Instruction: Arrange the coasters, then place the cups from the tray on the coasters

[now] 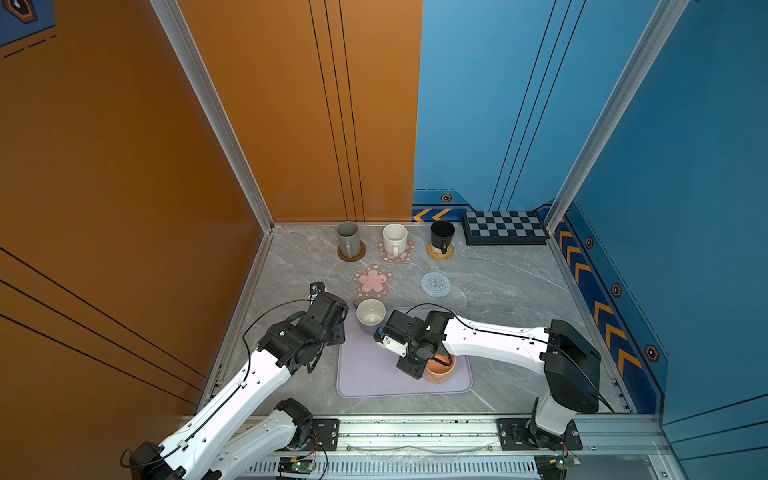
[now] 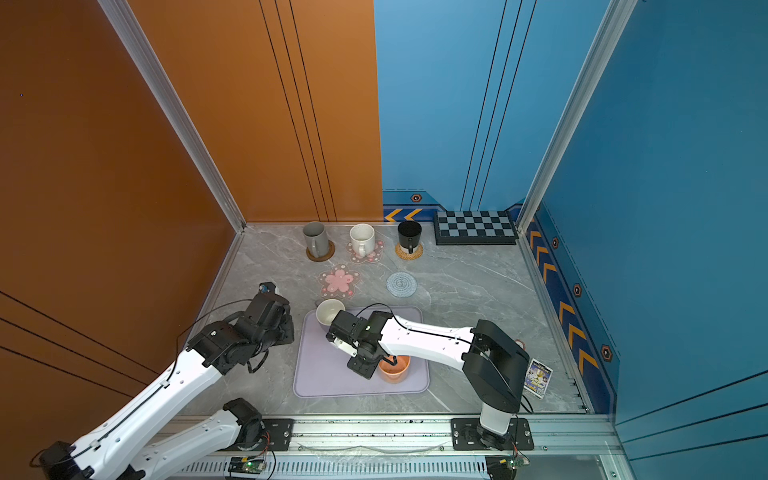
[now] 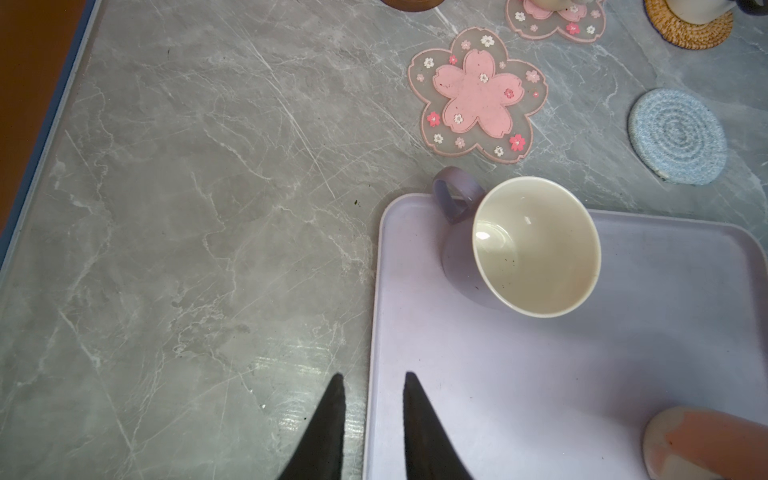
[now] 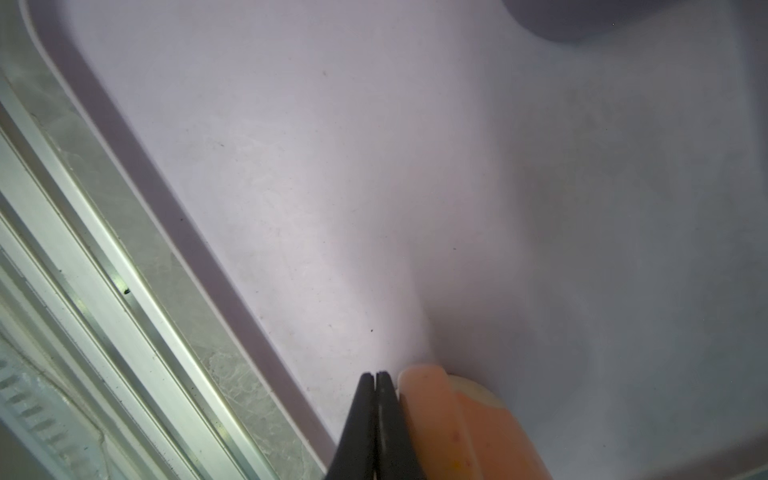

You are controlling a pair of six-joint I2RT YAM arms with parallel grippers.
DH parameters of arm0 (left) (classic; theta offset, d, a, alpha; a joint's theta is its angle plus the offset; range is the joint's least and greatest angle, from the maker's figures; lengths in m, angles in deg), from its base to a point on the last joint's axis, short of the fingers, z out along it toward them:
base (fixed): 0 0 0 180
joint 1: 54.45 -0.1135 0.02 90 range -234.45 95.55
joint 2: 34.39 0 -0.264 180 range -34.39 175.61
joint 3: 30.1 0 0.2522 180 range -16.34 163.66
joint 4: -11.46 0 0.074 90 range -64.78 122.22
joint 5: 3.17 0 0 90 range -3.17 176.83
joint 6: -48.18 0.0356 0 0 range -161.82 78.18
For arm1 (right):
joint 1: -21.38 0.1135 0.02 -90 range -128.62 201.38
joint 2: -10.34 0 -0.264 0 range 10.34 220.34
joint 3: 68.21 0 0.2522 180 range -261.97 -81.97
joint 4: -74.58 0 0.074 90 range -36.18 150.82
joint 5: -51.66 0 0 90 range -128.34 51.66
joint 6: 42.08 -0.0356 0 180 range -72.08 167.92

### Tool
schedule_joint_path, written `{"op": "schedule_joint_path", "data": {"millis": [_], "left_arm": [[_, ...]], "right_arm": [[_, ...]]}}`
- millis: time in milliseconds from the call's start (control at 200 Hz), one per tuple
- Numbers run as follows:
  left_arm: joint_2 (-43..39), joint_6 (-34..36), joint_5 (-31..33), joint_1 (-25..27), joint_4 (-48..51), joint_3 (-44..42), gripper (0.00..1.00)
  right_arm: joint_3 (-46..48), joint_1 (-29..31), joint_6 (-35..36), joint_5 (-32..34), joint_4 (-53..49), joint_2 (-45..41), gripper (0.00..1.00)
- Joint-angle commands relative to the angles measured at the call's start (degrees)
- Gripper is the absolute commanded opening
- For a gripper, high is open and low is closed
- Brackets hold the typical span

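The orange cup's handle (image 4: pixel 434 412) is against my right gripper's shut fingers with open tray (image 4: pixel 560 360) beyond, so that gripper should keep pushing until the handle faces away from the lavender cup.
At the back, the grey cup (image 1: pixel 348 239) stands on the brown coaster (image 1: pixel 351 254), the white cup (image 1: pixel 395 239) on a pink flower coaster (image 1: pixel 409 257), and the black cup (image 1: pixel 442 236) on the rattan coaster (image 1: pixel 439 252). A second pink flower coaster (image 1: pixel 372 282) and the grey-blue woven coaster (image 1: pixel 435 284) lie bare. On the lavender tray (image 1: pixel 374 374) the lavender cup (image 1: pixel 370 316) stands at the far left corner and the orange cup (image 1: pixel 441 372) at the near right. My left gripper (image 3: pixel 374 376) is narrowly open, straddling the tray's left rim. My right gripper (image 4: pixel 375 374) is shut, lying against the orange cup's handle (image 4: pixel 428 399).
A black checkered board (image 1: pixel 505 227) lies at the back right corner. A small printed card (image 2: pixel 538 378) sits by the right arm's base. Orange and blue walls close in three sides, and an aluminium rail (image 1: pixel 415 432) runs along the front.
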Motion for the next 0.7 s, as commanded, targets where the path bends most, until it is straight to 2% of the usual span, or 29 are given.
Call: {"op": "schedule_joint_path", "data": {"millis": [0, 315, 440, 696], "left_arm": [[-0.01, -0.32, -0.09, -0.73, 0.88, -0.56, 0.26], [0.36, -0.23, -0.23, -0.83, 0.84, -0.15, 0.26], [0.63, -0.33, -0.28, -0.84, 0.8, 0.03, 0.26], [1.22, -0.24, -0.43, -0.84, 0.82, 0.7, 0.26]], "right_arm": [[-0.86, -2.11, -0.38, -0.02, -0.02, 0.79, 0.05], [-0.7, -7.19, 0.74, 0.73, -0.08, 0.82, 0.06], [-0.76, -9.72, 0.8, -2.04, 0.28, 1.54, 0.07], [0.3, -13.2, 1.16, -0.73, 0.27, 0.76, 0.07]]}}
